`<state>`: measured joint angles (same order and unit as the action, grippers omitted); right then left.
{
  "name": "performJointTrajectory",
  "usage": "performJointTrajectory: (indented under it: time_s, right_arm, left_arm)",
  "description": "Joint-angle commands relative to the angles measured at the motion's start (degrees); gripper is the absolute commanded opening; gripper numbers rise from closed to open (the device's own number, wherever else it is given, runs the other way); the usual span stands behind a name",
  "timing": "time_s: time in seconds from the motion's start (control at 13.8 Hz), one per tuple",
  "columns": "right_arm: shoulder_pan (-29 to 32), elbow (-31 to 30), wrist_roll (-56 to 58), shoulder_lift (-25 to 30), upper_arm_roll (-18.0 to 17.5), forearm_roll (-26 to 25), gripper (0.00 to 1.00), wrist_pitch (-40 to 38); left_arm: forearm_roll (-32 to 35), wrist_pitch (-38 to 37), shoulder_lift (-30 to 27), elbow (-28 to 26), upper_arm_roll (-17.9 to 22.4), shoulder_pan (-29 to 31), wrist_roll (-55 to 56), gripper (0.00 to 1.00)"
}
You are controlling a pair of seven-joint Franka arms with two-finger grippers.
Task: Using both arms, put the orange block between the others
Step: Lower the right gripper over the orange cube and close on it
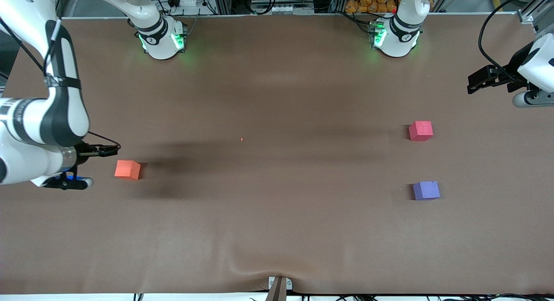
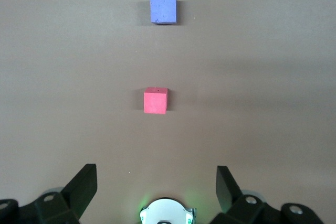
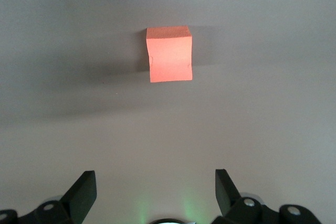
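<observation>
The orange block [image 1: 127, 170] is beyond the reach of the robot's left gripper, far from the cubes, so the right gripper should first take hold of it and bring it toward the middle of the table [image 1: 244, 163].
The orange block [image 1: 127, 169] [image 3: 169, 54] sits on the brown table toward the right arm's end. The others stand apart toward the left arm's end: a pinkish-red cube [image 1: 420, 131] [image 2: 156, 100] and, nearer the front camera, a purple cube [image 1: 426, 190] [image 2: 163, 9], with bare table between them. My right gripper [image 1: 106, 150] [image 3: 156, 179] hovers just beside the orange block, open and empty. Over the table's edge at the left arm's end, my left gripper [image 1: 478, 82] [image 2: 156, 174] is also open with nothing in it, and both cubes lie ahead of it.
A brown cover [image 1: 277, 214] spans the table and is wrinkled near the front edge, above a small bracket [image 1: 279, 288]. Both arm bases [image 1: 162, 39] [image 1: 396, 37] stand at the back edge. A tiny red speck [image 1: 242, 139] lies mid-table.
</observation>
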<state>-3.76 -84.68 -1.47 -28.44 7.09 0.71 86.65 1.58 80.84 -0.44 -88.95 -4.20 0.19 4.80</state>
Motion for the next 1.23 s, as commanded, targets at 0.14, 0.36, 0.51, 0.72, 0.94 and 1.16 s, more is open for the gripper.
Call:
performJointTrajectory:
  time_s: [0.14, 0.36, 0.51, 0.72, 0.94, 1.16]
  right_arm:
    - [0.2, -9.9, -1.2, -1.2, -0.2, 0.2, 1.00, 8.5]
    - [-1.2, -18.2, -1.2, -1.3, -0.1, 0.2, 1.00, 20.7]
    - [0.2, -21.0, -0.9, -2.0, -0.1, 0.2, 1.00, 28.9]
    - [2.1, -19.7, -0.9, -1.6, -0.2, 0.2, 1.00, 29.5]
    - [1.9, -18.9, -1.0, 0.0, -0.1, 0.2, 1.00, 29.2]
    - [2.4, -18.2, -1.0, 1.9, -0.1, 0.2, 1.00, 29.6]
  left_arm:
    - [0.4, 0.8, -0.1, -0.4, -0.1, 0.0, 0.4, 1.00]
    - [0.4, 0.9, 0.0, -0.4, -0.1, 0.0, 0.4, 1.00]
    - [0.4, 1.1, 0.0, -0.7, -0.1, 0.0, 0.4, 1.00]
    - [0.4, 1.2, 0.0, -0.8, -0.1, 0.0, 0.4, 1.00]
    - [0.4, 1.2, 0.0, -0.8, -0.1, 0.0, 0.3, 1.00]
    - [0.4, 1.3, 0.0, -0.8, -0.1, 0.0, 0.3, 1.00]
